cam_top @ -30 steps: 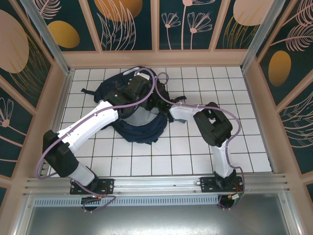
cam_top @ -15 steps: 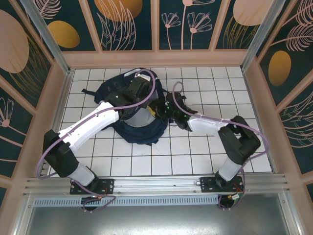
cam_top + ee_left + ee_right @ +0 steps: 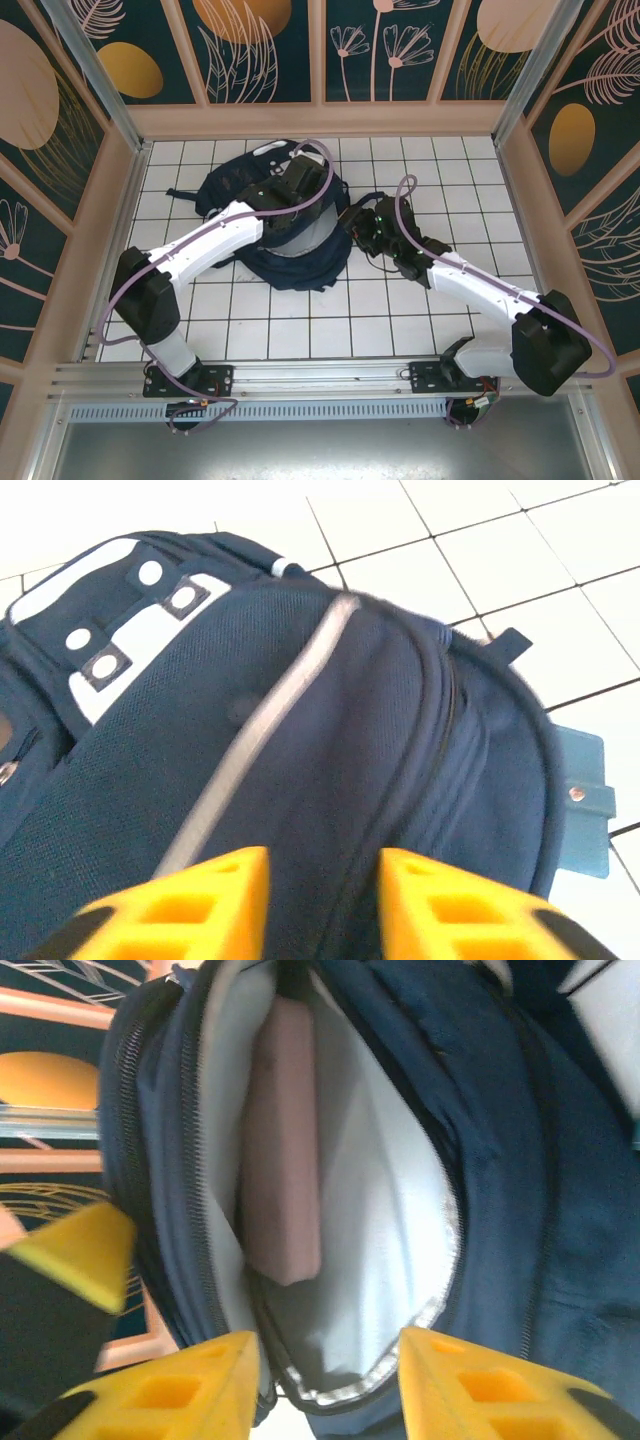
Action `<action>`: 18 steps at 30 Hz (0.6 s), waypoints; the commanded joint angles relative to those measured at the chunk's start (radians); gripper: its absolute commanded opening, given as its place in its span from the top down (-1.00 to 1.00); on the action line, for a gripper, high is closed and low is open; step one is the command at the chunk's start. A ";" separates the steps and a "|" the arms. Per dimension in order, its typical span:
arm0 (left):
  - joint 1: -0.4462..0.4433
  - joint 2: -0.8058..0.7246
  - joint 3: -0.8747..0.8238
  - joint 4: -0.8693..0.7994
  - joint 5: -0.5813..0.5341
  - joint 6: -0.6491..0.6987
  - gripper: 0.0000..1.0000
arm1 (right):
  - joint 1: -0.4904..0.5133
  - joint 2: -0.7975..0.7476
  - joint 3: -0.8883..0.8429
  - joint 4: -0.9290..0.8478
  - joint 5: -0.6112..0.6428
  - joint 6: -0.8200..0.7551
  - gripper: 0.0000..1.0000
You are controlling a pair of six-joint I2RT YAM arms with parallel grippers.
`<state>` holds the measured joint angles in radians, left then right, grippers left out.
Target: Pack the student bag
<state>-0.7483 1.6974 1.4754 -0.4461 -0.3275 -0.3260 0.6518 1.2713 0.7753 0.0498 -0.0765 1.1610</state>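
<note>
My left gripper reaches over the bag to the pocket's far rim (image 3: 334, 186), so next my right gripper takes that rim, freeing my left gripper for the pocket's near end (image 3: 257, 244).
The student bag (image 3: 222, 187) is a dark navy backpack lying on the white tiles at the back left. Its main pocket gapes towards the right, showing pale lining. A pink pencil case (image 3: 283, 1150) stands inside that pocket. My left gripper (image 3: 303, 190) sits on top of the bag. In the left wrist view its yellow fingers (image 3: 232, 900) are apart over the navy fabric beside a white stripe (image 3: 270, 720). My right gripper (image 3: 330, 1380) is open and empty just outside the pocket's zip rim, at the bag's right side (image 3: 360, 224).
A small blue flap with a snap (image 3: 582, 800) lies on the tiles by the bag's edge. Wooden walls (image 3: 520, 180) close in the tiled floor (image 3: 300, 330) on three sides. An aluminium rail (image 3: 320, 375) runs along the front by the arm bases.
My right arm has stretched out low and its gripper has backed out to the bag's right edge. My left gripper has shifted slightly right on the bag, and the bag has bulged with it.
</note>
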 commanded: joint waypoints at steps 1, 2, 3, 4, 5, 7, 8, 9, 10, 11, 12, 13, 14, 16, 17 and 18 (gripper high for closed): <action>0.001 -0.042 0.019 0.034 -0.001 -0.091 -0.19 | -0.008 -0.025 0.016 -0.117 0.035 -0.129 -0.03; 0.002 -0.070 -0.013 0.033 0.001 -0.103 -0.33 | -0.009 -0.031 0.019 -0.131 0.042 -0.144 -0.08; 0.003 -0.099 -0.047 0.035 -0.001 -0.118 -0.41 | -0.008 -0.036 0.023 -0.143 0.048 -0.152 -0.12; 0.006 -0.132 -0.090 0.035 -0.004 -0.133 -0.49 | -0.008 -0.039 0.029 -0.154 0.052 -0.163 -0.17; 0.011 -0.176 -0.139 0.035 0.001 -0.146 -0.56 | -0.006 -0.038 0.037 -0.163 0.049 -0.172 -0.20; 0.025 -0.261 -0.243 0.040 0.000 -0.179 -0.66 | -0.002 -0.027 0.059 -0.178 0.039 -0.181 -0.23; 0.032 -0.308 -0.304 0.043 -0.002 -0.196 -0.71 | 0.003 -0.016 0.071 -0.183 0.031 -0.183 -0.25; 0.042 -0.348 -0.351 0.044 0.000 -0.210 -0.73 | 0.008 -0.005 0.082 -0.186 0.023 -0.185 -0.26; 0.056 -0.390 -0.415 0.043 0.012 -0.225 -0.74 | 0.014 0.009 0.095 -0.189 0.015 -0.184 -0.27; 0.070 -0.429 -0.472 0.043 0.029 -0.239 -0.74 | 0.022 0.023 0.107 -0.187 0.006 -0.184 -0.28; 0.083 -0.471 -0.523 0.043 0.045 -0.254 -0.74 | 0.028 0.036 0.118 -0.184 -0.003 -0.183 -0.29; 0.099 -0.511 -0.581 0.047 0.067 -0.266 -0.74 | 0.037 0.053 0.131 -0.178 -0.013 -0.185 -0.31; 0.114 -0.548 -0.630 0.051 0.087 -0.277 -0.74 | 0.047 0.071 0.151 -0.179 -0.019 -0.189 -0.32; 0.144 -0.605 -0.704 0.052 0.117 -0.305 -0.74 | 0.070 0.118 0.207 -0.208 -0.020 -0.196 -0.31; 0.160 -0.630 -0.734 0.053 0.125 -0.316 -0.74 | 0.084 0.152 0.237 -0.234 -0.013 -0.195 -0.31; 0.173 -0.648 -0.757 0.057 0.133 -0.325 -0.74 | 0.095 0.178 0.267 -0.252 -0.010 -0.192 -0.29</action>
<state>-0.6037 1.0966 0.7692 -0.4023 -0.2481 -0.5865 0.7166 1.3933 0.9634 -0.1467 -0.0761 0.9924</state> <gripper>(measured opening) 0.871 0.649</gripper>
